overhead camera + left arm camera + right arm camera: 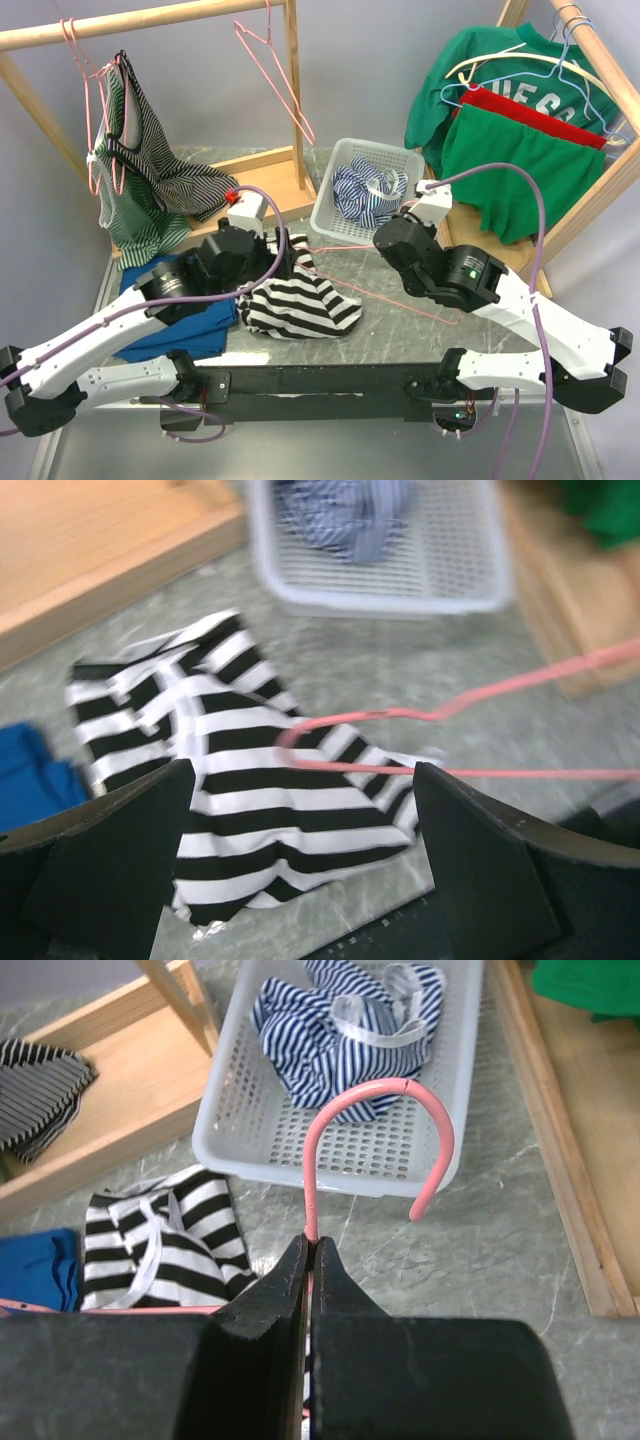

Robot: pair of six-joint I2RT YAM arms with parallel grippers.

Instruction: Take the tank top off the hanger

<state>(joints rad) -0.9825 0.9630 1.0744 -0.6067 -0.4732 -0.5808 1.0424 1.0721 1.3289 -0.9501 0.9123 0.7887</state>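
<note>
My right gripper is holding the empty hanger's neck [311, 1222] a long way from the rack of pink hangers. Next, my left gripper grabs the hanger's wire [345, 767] and carries the hanger to that rack.
The black-and-white striped tank top [300, 300] lies crumpled on the table between the arms; it also shows in the left wrist view [250, 790] and the right wrist view [170, 1245]. My right gripper [312, 1245] is shut on the neck of a pink wire hanger [380, 1110], just below its hook, in front of the basket [392, 232]. The hanger's wire [400, 720] is held in the air well above the table and its far end is over the top's right edge. My left gripper [300, 880] is wide open and empty, above the tank top [285, 255].
A white basket [322, 205] holding a blue striped garment stands behind the grippers. A blue cloth [190, 325] lies left of the tank top. A wooden rack on the left carries a green striped top [140, 170] and pink hangers. A right rack carries a green shirt and green shorts.
</note>
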